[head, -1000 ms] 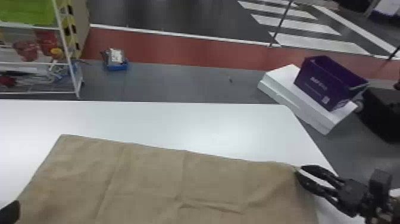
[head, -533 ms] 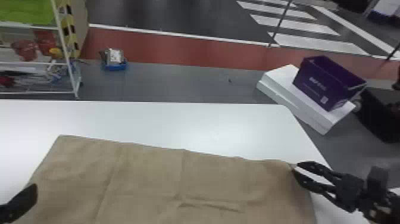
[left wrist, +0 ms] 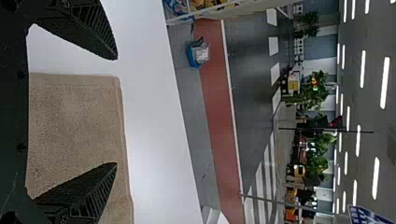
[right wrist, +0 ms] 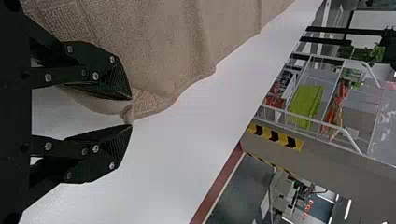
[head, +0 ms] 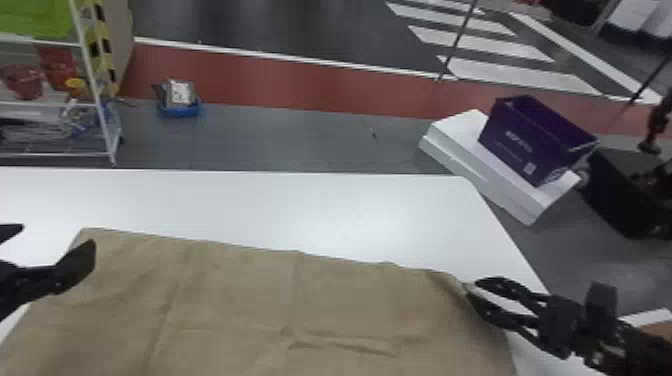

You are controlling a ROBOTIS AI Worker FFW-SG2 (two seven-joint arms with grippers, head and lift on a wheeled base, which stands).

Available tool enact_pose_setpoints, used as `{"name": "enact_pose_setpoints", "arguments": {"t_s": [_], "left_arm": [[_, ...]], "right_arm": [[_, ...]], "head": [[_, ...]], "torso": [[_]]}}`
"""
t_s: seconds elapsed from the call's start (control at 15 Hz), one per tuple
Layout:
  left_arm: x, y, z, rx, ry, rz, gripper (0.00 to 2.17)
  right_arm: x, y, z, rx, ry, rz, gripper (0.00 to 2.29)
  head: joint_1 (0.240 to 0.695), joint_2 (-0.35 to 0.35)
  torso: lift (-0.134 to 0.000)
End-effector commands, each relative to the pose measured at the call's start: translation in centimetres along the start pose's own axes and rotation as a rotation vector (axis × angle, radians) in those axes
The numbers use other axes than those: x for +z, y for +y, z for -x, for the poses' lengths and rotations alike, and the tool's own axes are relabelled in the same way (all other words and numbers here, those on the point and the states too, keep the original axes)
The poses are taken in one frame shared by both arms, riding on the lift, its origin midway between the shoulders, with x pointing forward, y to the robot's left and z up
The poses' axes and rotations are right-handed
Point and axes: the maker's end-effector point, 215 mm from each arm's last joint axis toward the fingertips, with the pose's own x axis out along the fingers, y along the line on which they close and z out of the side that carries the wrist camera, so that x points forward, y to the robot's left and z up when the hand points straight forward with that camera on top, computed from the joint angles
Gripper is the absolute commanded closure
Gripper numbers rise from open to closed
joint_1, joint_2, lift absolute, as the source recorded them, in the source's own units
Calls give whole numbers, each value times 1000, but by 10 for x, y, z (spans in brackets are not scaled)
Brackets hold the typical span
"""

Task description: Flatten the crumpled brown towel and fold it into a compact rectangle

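Note:
My left gripper will close on the towel's far left corner, and the brown towel will then pull straighter along the towel's far edge and stay spread on the table, because that edge ripples loosely.
The brown towel lies spread on the white table, with low creases near its middle. At its far left corner, my left gripper stands open. In the left wrist view, the towel has a hemmed corner between the spread fingers of the left gripper, which do not pinch it. My right gripper is at the towel's far right corner. Seen from the right wrist, the right gripper has a small bunched bit of the towel caught between its fingertips.
White table shows beyond the towel's far edge. On the floor past it are a purple bin on a white box, a blue item and, at far left, a shelf rack.
My left gripper has come in from the lower left and moved forward to the towel's far left corner. The right gripper has shifted slightly left, and the corner it holds has moved along.

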Motion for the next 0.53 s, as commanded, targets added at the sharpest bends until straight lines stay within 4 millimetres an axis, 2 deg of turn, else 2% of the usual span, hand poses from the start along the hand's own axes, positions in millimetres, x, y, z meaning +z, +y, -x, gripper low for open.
{"name": "enact_pose_setpoints", "arguments": {"t_s": [0.0,0.27,0.47], "left_arm": [[4,5,-32,-33,17,20,147],[-3,9,-65,-66,56,42,211],[-20,6,-84,-60,121,2,265]], "right_arm": [[-1,2,0,4,1,-1,788],[-4,6,1,8,7,-5,788],[-5,7,1,9,8,-6,788]], "head": [[695,-306],[695,-295],[695,-292]], "torso": [[-124],[-124],[-124]]}}
